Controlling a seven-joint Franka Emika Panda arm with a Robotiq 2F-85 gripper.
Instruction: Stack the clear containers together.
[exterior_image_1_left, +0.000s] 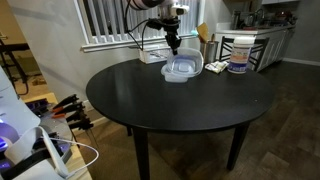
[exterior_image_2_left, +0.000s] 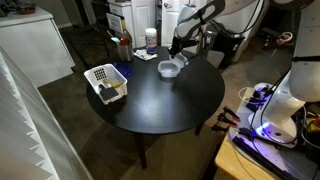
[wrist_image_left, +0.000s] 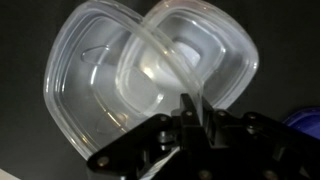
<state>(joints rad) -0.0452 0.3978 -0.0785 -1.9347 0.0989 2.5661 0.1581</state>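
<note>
The tilted container in my gripper (wrist_image_left: 98, 82) is hanging off to one side of the flat container. Next, I move it back over the flat container's opening (wrist_image_left: 207, 52) before I lower it.
Two clear containers sit at the far side of the round black table (exterior_image_1_left: 180, 105). In the wrist view one clear container (wrist_image_left: 85, 85) lies flat on the table. The other clear container (wrist_image_left: 215, 55) overlaps it on the right, tilted, with part of it over the flat one. My gripper (wrist_image_left: 195, 112) is shut on the rim of the tilted container. In both exterior views the gripper (exterior_image_1_left: 174, 44) (exterior_image_2_left: 176, 48) hangs straight over the pair of containers (exterior_image_1_left: 181, 70) (exterior_image_2_left: 170, 69).
A white bucket with a blue label (exterior_image_1_left: 239, 53) stands right of the containers. A pale tray (exterior_image_1_left: 152, 57) lies behind them. A white basket (exterior_image_2_left: 105, 83) sits near the table edge, with bottles (exterior_image_2_left: 150, 40) behind it. Chairs and furniture surround the table.
</note>
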